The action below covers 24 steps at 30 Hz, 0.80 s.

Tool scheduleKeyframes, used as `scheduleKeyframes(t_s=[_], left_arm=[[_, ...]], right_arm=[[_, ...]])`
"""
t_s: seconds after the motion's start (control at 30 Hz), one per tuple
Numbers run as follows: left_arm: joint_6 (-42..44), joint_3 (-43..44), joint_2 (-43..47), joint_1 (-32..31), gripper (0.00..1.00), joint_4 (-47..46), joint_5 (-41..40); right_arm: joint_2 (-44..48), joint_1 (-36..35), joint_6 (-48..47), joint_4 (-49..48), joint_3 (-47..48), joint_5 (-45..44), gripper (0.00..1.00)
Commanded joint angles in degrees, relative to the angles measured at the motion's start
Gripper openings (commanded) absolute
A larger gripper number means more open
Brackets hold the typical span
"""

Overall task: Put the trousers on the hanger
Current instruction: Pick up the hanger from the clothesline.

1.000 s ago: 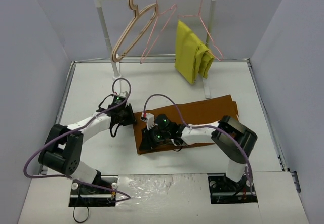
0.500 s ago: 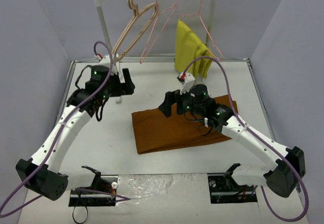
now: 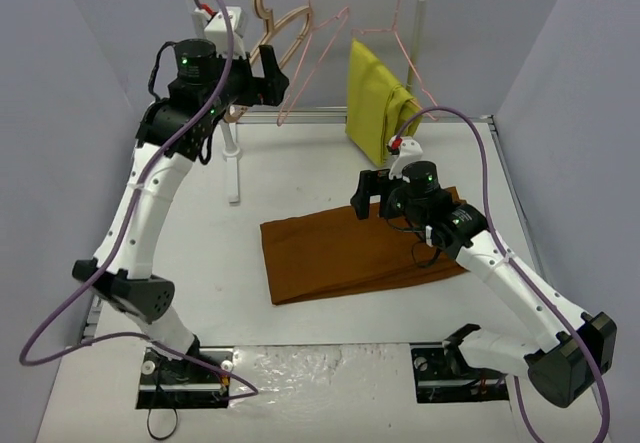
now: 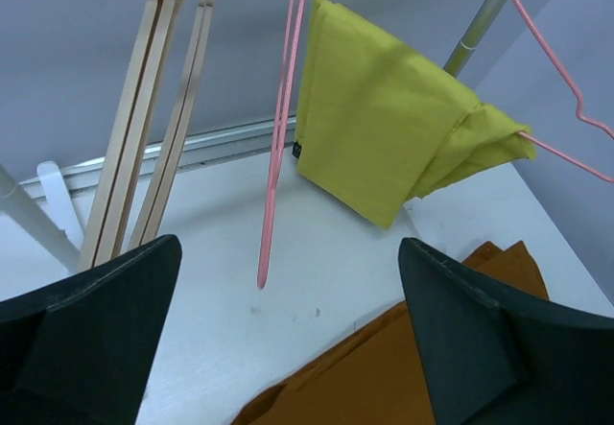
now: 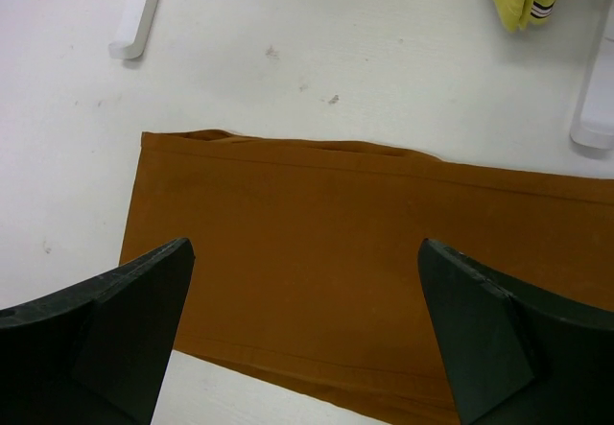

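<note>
The empty pink wire hanger's hook is over the rail, apart from the beige one. The pink hanger will come off the rail alone when I lift it.
The rust-brown trousers (image 3: 350, 253) lie folded flat on the white table, free of both grippers. They show in the left wrist view (image 4: 384, 382) and the right wrist view (image 5: 365, 252). An empty pink wire hanger (image 3: 318, 53) hangs on the rail, also seen from the left wrist (image 4: 278, 156). My left gripper (image 3: 272, 81) is raised beside it, open and empty (image 4: 288, 245). My right gripper (image 3: 362, 195) hovers open above the trousers' far edge (image 5: 305, 247), holding nothing.
A beige wooden hanger (image 3: 255, 63) hangs left of the pink one, partly behind my left arm. A second pink hanger (image 3: 410, 63) carries a mustard-yellow garment (image 3: 375, 103). The rack's posts (image 3: 232, 163) (image 3: 408, 168) stand on the table behind the trousers.
Both grippers were shut low at the trousers' left end and have opened. The left arm swung up to the rail by the hangers; the right rose and moved back over the trousers.
</note>
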State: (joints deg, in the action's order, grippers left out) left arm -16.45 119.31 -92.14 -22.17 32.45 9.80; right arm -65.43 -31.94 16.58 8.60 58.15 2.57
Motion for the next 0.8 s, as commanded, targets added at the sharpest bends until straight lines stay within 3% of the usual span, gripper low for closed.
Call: scheduleKeyframes(t_s=[0.0,0.13,0.33,0.53,0.63,0.67,0.77], left_arm=[[2.2,7.8,-7.1,-0.3,0.9,-1.2,2.7],[1.8,16.3,-15.8,-0.5,0.78,-3.8,2.6],[1.2,18.6,-21.9,-0.8,0.63,-9.4,0.5],[1.1,18.3,-23.6,-1.6,0.46,-12.6,0.0],[1.6,18.2,-23.9,-2.2,0.33,-13.3,-1.2],[1.7,18.2,-23.8,-2.3,0.24,-13.5,-1.5],[2.8,18.2,-24.1,-3.4,0.17,-14.2,-2.8]], right_arm=[[-0.1,0.1,0.8,0.7,1.2,-0.3,1.0],[0.0,0.6,1.6,0.7,1.0,0.4,1.0],[-0.4,1.0,2.6,0.7,0.6,0.7,1.0],[-0.7,1.3,3.1,0.6,-0.3,0.6,1.0],[-0.8,1.4,3.4,0.6,-0.6,0.7,1.0],[-0.9,1.4,3.4,0.7,-0.5,0.9,1.0],[-1.5,1.4,3.0,0.7,-0.4,0.7,1.0]])
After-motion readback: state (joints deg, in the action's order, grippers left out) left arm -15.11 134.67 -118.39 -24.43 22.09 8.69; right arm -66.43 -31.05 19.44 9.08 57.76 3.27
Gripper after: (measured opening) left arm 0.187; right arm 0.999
